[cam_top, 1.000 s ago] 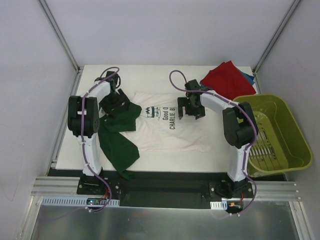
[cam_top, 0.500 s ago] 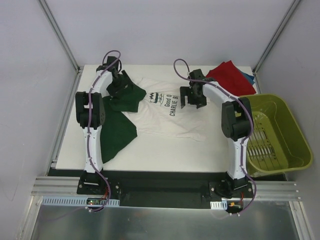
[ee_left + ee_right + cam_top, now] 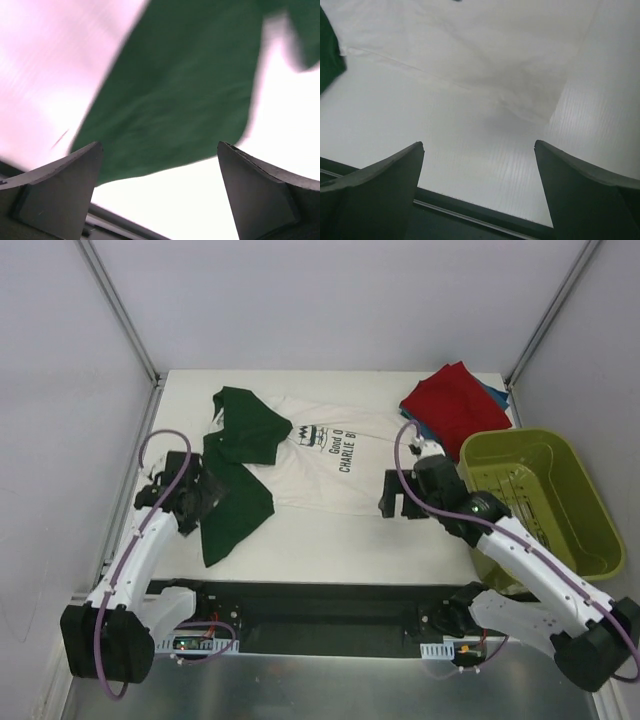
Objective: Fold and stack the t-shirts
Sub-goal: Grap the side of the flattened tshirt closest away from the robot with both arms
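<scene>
My gripper is going to pull the near green sleeve. The folded sleeve [image 3: 252, 430] will move along with the near green sleeve then, because the near green sleeve's shoulder end [image 3: 224, 466] is under the folded sleeve.
The cream-white t-shirt [image 3: 350, 480] with dark green sleeves [image 3: 240, 505] and black chest lettering [image 3: 330, 447] lies spread on the table, one sleeve folded near the back left. Folded red [image 3: 452, 400] and teal-blue [image 3: 497, 394] t-shirts are stacked at the back right. My left gripper [image 3: 192, 495] hovers open beside the near green sleeve [image 3: 175, 85], holding nothing. By the shirt's near right hem [image 3: 470, 45], my right gripper [image 3: 393, 497] is open and empty too. Both wrist views show wide-apart fingers [image 3: 55, 190] [image 3: 580, 185], the left with the green sleeve in view, the right with mostly bare table.
An olive-green plastic basket [image 3: 575, 540] stands at the right edge, close behind my right arm. The table's dark near edge [image 3: 470, 215] lies just below both grippers. White walls and metal frame posts enclose the table.
Both arms have pulled back from the far part of the shirt toward the near edge. The shirt, dragged toward the back earlier, now lies released and still.
</scene>
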{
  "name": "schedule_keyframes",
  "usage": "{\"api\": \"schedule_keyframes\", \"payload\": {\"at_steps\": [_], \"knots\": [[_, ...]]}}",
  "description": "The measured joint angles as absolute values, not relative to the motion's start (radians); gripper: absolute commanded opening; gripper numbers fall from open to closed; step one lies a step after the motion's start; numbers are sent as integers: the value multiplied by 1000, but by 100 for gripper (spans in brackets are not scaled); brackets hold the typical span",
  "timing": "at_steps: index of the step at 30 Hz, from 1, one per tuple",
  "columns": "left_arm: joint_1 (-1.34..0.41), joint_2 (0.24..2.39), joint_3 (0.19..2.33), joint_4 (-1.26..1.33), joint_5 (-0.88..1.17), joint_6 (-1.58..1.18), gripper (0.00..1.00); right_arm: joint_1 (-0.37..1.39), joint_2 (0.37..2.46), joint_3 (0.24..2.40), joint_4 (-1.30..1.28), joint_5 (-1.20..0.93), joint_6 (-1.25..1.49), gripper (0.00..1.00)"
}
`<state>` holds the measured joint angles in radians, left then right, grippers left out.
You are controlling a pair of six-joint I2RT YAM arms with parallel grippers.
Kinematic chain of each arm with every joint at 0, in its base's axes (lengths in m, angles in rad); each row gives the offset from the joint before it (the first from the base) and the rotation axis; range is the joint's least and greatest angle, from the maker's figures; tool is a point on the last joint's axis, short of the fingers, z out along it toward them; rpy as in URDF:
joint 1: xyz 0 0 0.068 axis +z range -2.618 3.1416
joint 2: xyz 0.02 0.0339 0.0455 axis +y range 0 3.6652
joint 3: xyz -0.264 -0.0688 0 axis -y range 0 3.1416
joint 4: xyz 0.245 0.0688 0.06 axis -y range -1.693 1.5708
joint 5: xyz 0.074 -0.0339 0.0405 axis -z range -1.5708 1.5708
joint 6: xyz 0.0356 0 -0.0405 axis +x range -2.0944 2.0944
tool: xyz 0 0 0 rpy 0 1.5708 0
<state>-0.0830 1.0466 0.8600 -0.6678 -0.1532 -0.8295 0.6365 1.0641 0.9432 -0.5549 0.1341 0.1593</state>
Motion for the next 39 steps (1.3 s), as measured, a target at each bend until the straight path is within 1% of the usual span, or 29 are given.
{"api": "schedule_keyframes", "payload": {"at_steps": [2,5,7,10,11,13,14,15,17,18,20,21,24,27,32,37,39], "knots": [[-75,986,730,-690,-173,-875,98,653,962,843,-580,161,212,97],[-65,945,569,-710,-191,-941,93,666,878,751,-637,201,279,97],[-62,902,512,-721,-194,-979,90,673,827,717,-673,224,312,97],[-50,855,469,-717,-204,-1029,80,676,746,697,-709,252,350,97],[-47,855,459,-711,-212,-1041,71,676,722,691,-714,258,360,97],[-33,877,442,-691,-218,-1063,64,678,686,678,-721,268,375,97],[-26,899,434,-678,-219,-1067,54,678,673,672,-726,273,382,97],[-23,921,439,-676,-217,-1067,51,679,668,668,-731,276,386,97],[-17,983,458,-670,-212,-1059,40,679,667,661,-740,281,392,97],[-14,1002,465,-670,-210,-1058,26,679,669,657,-744,283,393,97],[-10,1053,487,-678,-208,-1053,11,679,680,656,-751,284,397,97],[-11,1069,494,-669,-202,-1050,0,679,688,656,-752,284,400,97],[-11,1077,497,-640,-182,-1045,0,679,715,656,-758,284,408,97],[-11,1037,483,-629,-162,-1035,0,680,741,648,-757,279,421,97],[-12,887,437,-640,-65,-1034,0,680,799,623,-756,274,443,97],[-11,710,450,-746,-71,-1088,0,680,931,623,-714,297,459,98],[-11,652,461,-796,-87,-1114,0,679,997,629,-696,303,459,95]]}}
